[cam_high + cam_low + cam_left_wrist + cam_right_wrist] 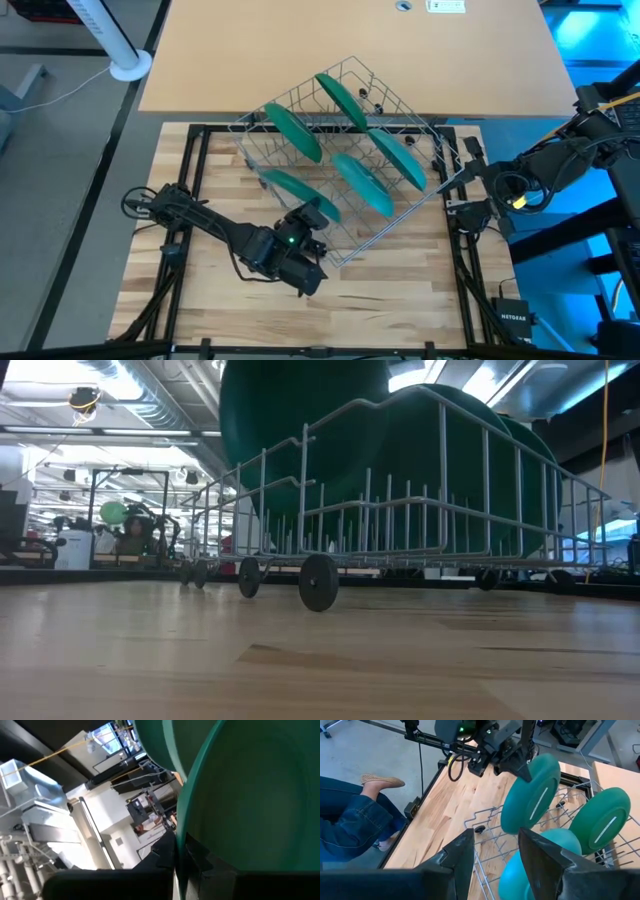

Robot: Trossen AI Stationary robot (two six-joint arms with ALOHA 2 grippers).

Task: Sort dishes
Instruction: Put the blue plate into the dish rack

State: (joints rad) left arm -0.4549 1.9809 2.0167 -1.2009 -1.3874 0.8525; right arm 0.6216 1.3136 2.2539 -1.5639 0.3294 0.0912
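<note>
The robot's left gripper should lower the green plate [302, 194] into the open rack wires [343, 231] next until the plate's lower rim settles before it lets go, because the plate hangs on edge, slanted like its neighbour.
Several dark-green plates stand on edge in the silver wire rack [345, 165], among them plates at the far corner [340, 100], on the left [293, 132] and on the right [395, 158]. In the low view they show behind the rack's wires [300, 430]. My left gripper [318, 218] is shut on one more green plate [298, 190] at the rack's near-left side; this plate also shows in the right wrist view [530, 792]. My right gripper [495, 855] is open and empty at the rack's right side [462, 182]. My left gripper pinches the plate's rim [181, 845] between its two fingers, at the plate's upper, near end [522, 772]. The fingers slant down from the table's near-left side. The plate hangs on edge, tilted, below the fingers, its lower part at the rack's wires; whether it rests there I cannot tell.
The rack sits turned at an angle on the wooden table top [220, 290], on small black round feet [318, 582]. A black frame [190, 180] borders the table. A person's leg and shoe [350, 815] show on the floor beyond the table's near edge.
</note>
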